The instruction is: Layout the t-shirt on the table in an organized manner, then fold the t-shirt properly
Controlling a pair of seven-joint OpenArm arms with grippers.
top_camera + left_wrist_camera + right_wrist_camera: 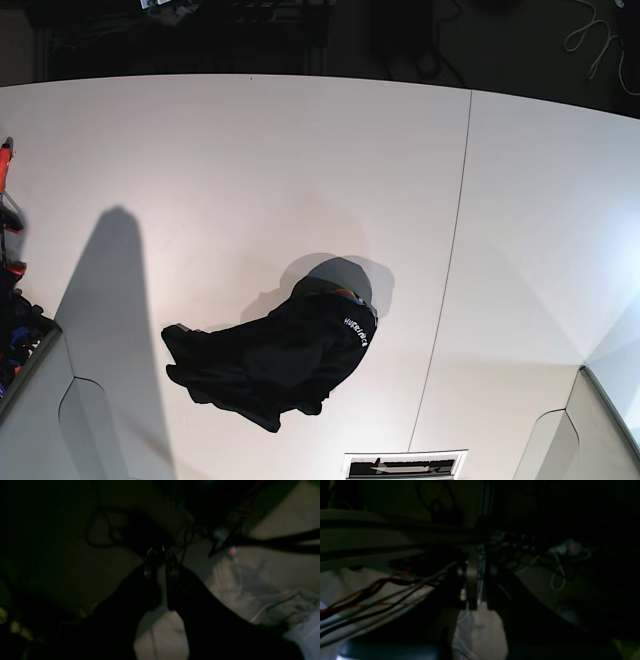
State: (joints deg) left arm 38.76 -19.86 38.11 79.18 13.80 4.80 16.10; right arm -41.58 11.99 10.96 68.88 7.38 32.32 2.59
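Observation:
The way to the crumpled black t-shirt is open, so my empty right gripper should keep going toward the t-shirt's middle [267, 347] and close on its cloth there.
The black t-shirt [280, 355] lies crumpled in a heap on the white table [250, 160], near its front edge and left of the thin seam [450, 260]. Its white lettering [356, 330] and a bit of orange print [345, 293] show at the heap's right end. Neither arm appears in the base view. Both wrist views are very dark. The left gripper [161, 555] and the right gripper [480, 567] each show two dark fingers close together with only a slim gap and nothing between them. Neither wrist view shows the t-shirt.
Grey angled panels sit at the front corners [40, 420] [600, 430], and a slotted opening [405, 466] lies at the front edge. Red and black hardware [8, 200] stands at the left edge. Cables [370, 592] and a dim floor fill the wrist views.

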